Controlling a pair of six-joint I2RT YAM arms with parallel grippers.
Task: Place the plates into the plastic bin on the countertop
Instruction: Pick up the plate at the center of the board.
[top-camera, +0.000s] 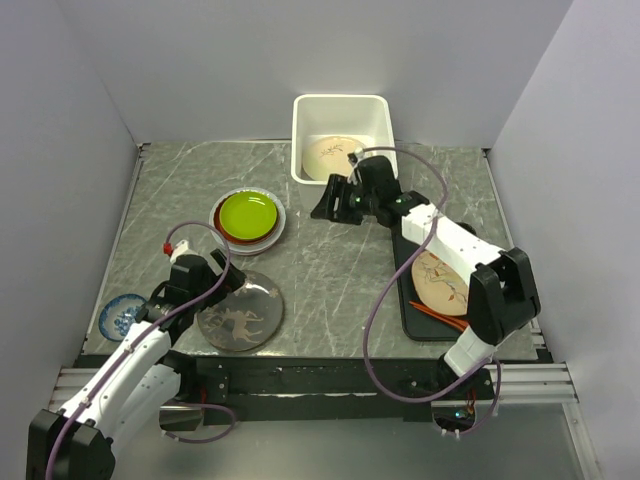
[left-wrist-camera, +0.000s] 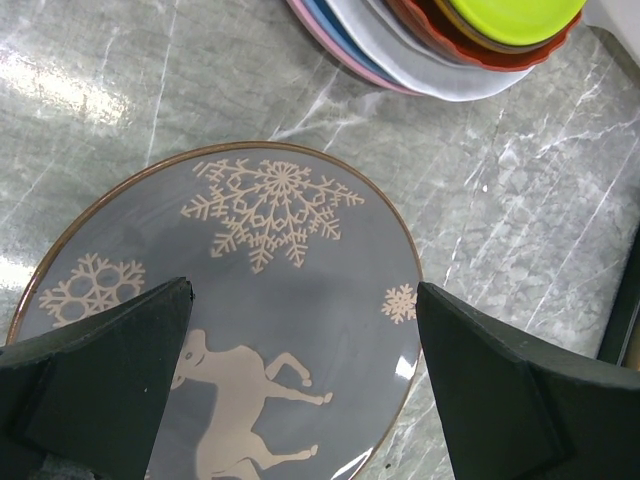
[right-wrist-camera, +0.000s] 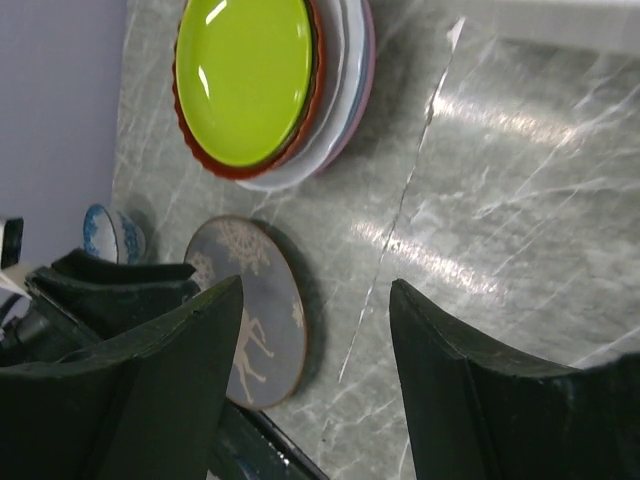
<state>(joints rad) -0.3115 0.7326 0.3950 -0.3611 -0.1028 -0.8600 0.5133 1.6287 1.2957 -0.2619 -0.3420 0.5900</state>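
My right gripper should keep moving down, because the grey plate's free rim faces open countertop (top-camera: 311, 295), clear of the stack. It should go toward that rim (top-camera: 281, 306) until its fingers are on both sides of it.
The white plastic bin (top-camera: 340, 99) stands at the back and holds a cream plate (top-camera: 333, 157). A stack of plates with a lime green one on top (top-camera: 248, 215) sits left of centre on the countertop (top-camera: 330, 270); it also shows in the right wrist view (right-wrist-camera: 245, 80) and the left wrist view (left-wrist-camera: 510, 15). A grey plate with a reindeer and snowflakes (top-camera: 240, 312) lies near the front. My left gripper (top-camera: 230, 285) is open, its jaws spread above this plate (left-wrist-camera: 270, 250). My right gripper (top-camera: 330, 200) is open and empty above bare countertop between the stack and the bin.
A black tray (top-camera: 412, 320) at the right front holds another cream patterned plate (top-camera: 440, 278) and thin orange sticks (top-camera: 440, 314). A small blue-and-white bowl (top-camera: 122, 315) sits at the front left. White walls enclose the countertop on three sides.
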